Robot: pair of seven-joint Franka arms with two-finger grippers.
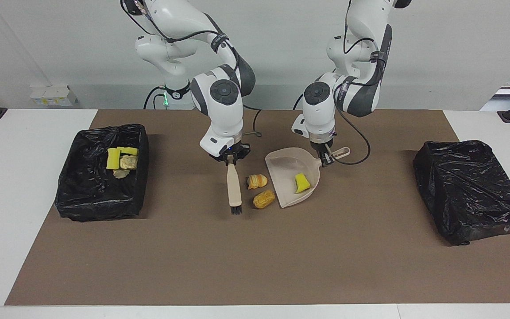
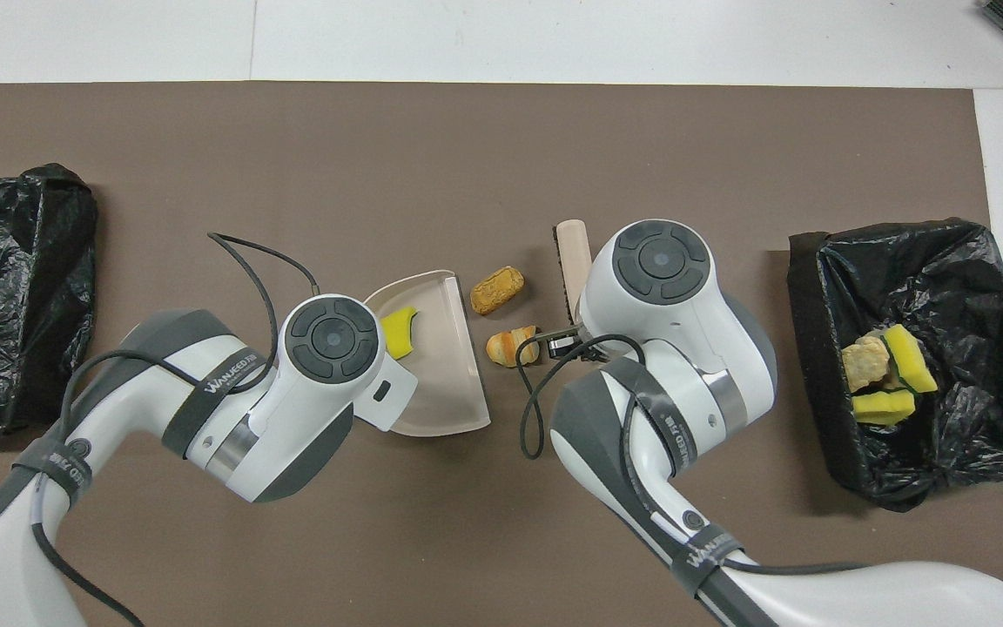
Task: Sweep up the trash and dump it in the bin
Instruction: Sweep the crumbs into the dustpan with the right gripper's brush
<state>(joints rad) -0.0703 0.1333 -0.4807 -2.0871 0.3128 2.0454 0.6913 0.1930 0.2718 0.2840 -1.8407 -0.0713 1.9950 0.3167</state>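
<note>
The pastry pieces (image 1: pixel 264 199) lie outside the dustpan's opening, with the brush past them. Next, I sweep the brush back toward the dustpan (image 1: pixel 288 182) with my right gripper before dumping.
My right gripper (image 1: pixel 231 161) is shut on the handle end of the beige brush (image 1: pixel 234 188), whose black bristles (image 1: pixel 236 209) point away from the robots, low at the mat. My left gripper (image 1: pixel 326 160) is shut on the handle of the beige dustpan (image 1: pixel 285 165), which rests on the mat. One yellow sponge chunk (image 1: pixel 302 183) lies in the pan. Two golden-brown pastry pieces (image 1: pixel 257 180) (image 1: pixel 264 199) lie on the mat between brush and pan mouth. The overhead view shows the brush (image 2: pixel 573 252), the pan (image 2: pixel 445 383) and the sponge chunk (image 2: pixel 399 331); the wrists hide both grippers there.
A black-lined bin (image 1: pixel 91 195) toward the right arm's end holds several scraps, yellow sponges (image 1: pixel 113 158) and a pastry piece (image 1: pixel 128 162). A second black-bagged bin (image 1: pixel 467 190) stands toward the left arm's end. A brown mat (image 1: pixel 255 257) covers the table.
</note>
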